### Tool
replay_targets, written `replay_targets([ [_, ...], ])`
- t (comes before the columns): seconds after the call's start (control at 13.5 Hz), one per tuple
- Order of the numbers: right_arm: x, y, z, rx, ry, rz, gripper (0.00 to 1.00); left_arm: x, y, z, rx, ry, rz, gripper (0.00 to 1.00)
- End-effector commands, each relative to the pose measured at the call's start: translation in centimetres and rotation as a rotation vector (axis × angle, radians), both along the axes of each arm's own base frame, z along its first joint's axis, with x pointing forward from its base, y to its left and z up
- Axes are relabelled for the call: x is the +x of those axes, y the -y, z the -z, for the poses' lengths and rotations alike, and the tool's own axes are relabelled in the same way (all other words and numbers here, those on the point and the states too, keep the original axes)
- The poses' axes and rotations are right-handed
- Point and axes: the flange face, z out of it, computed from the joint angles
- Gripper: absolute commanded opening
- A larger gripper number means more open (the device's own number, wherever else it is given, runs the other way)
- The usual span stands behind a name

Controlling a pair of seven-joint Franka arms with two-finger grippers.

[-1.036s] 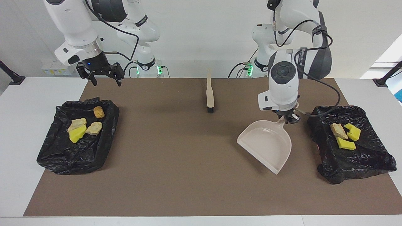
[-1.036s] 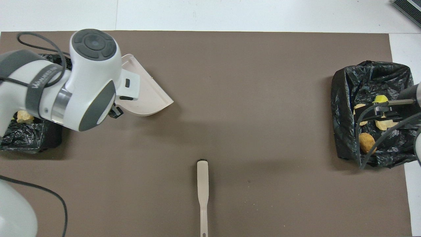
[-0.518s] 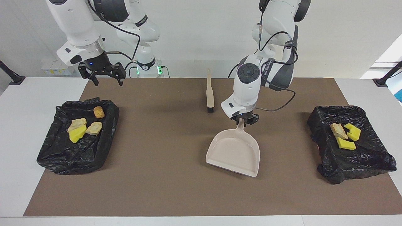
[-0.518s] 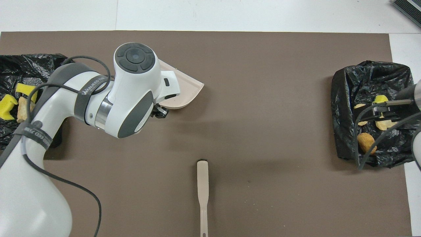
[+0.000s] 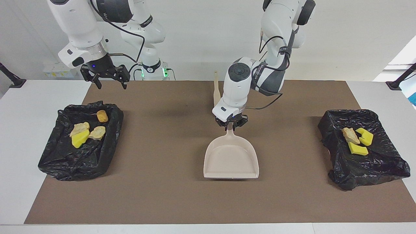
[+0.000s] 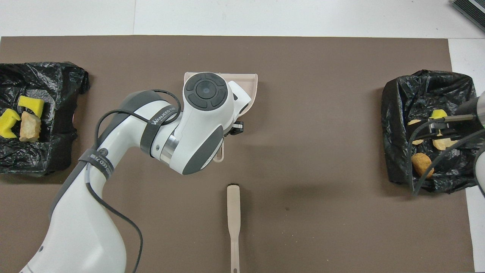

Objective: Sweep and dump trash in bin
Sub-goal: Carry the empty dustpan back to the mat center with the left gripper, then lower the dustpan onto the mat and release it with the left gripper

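Observation:
The empty beige dustpan [image 5: 231, 158] is level above the clear brown mat [image 5: 199, 171]. My left gripper continues to lower it until the dustpan's base sits flat, and then lets go.
My left gripper [image 5: 231, 124] is shut on the handle of the beige dustpan [image 5: 231, 157], which is level and empty at the middle of the mat, its mouth pointing away from the robots. I cannot tell whether it touches the mat. In the overhead view the arm covers most of the dustpan [image 6: 251, 81]. The trash lies in two black-bagged bins. The bin [image 5: 65, 169] at the right arm's end holds a yellow sponge [image 5: 79, 139] and tan lumps [image 5: 97, 132]. The bin [image 5: 373, 172] at the left arm's end holds yellow pieces [image 5: 357, 149] and a tan lump [image 5: 350, 135]. My right gripper [image 5: 106, 77] hangs open, over the mat near its bin.
The beige brush [image 6: 233, 223] lies on the brown mat [image 5: 162, 195], nearer to the robots than the dustpan; in the facing view the left arm hides part of the brush [image 5: 216, 89]. White table borders the mat on every side but the robots'.
My left arm has carried the dustpan from beside its bin to the middle of the mat, turning its mouth away from the robots. The right gripper has barely shifted.

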Motion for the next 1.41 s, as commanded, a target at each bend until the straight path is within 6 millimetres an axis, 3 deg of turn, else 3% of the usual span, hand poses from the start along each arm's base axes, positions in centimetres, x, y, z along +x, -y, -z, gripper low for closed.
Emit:
replay_targets([
  [0.0,-0.7,0.4,-0.2,0.003,0.001,0.014,1.0,-0.2,2.8,2.1,-0.011,-0.002,-0.012,0.0],
  [0.15,-0.7,0.4,-0.2,0.003,0.001,0.014,1.0,-0.9,4.2,4.4,0.001,-0.011,-0.022,0.0],
  [0.37,-0.7,0.5,-0.2,0.003,0.001,0.015,1.0,-0.5,3.8,4.4,-0.006,-0.009,-0.05,0.0],
  [0.52,-0.7,0.5,-0.2,0.003,0.001,0.015,1.0,-0.2,3.3,4.4,-0.006,-0.017,-0.056,0.24],
  [0.74,-0.7,0.5,-0.2,0.003,0.001,0.015,1.0,0.0,3.1,3.7,-0.005,0.004,-0.052,0.86],
  [0.81,-0.7,0.5,-0.2,0.003,0.001,0.015,1.0,0.5,2.5,3.0,-0.009,0.018,-0.055,0.89],
  [0.96,-0.7,0.5,-0.2,0.003,0.001,0.017,1.0,1.9,-0.3,0.5,-0.007,0.05,-0.047,1.0],
  [1.04,-0.7,0.5,-0.2,0.003,0.001,0.017,1.0,1.5,-1.1,-0.7,-0.002,0.059,0.009,1.0],
  [1.33,-0.7,0.5,-0.2,0.003,0.001,0.017,1.0,1.0,-9.3,-4.9,0.012,0.075,0.04,1.0],
])
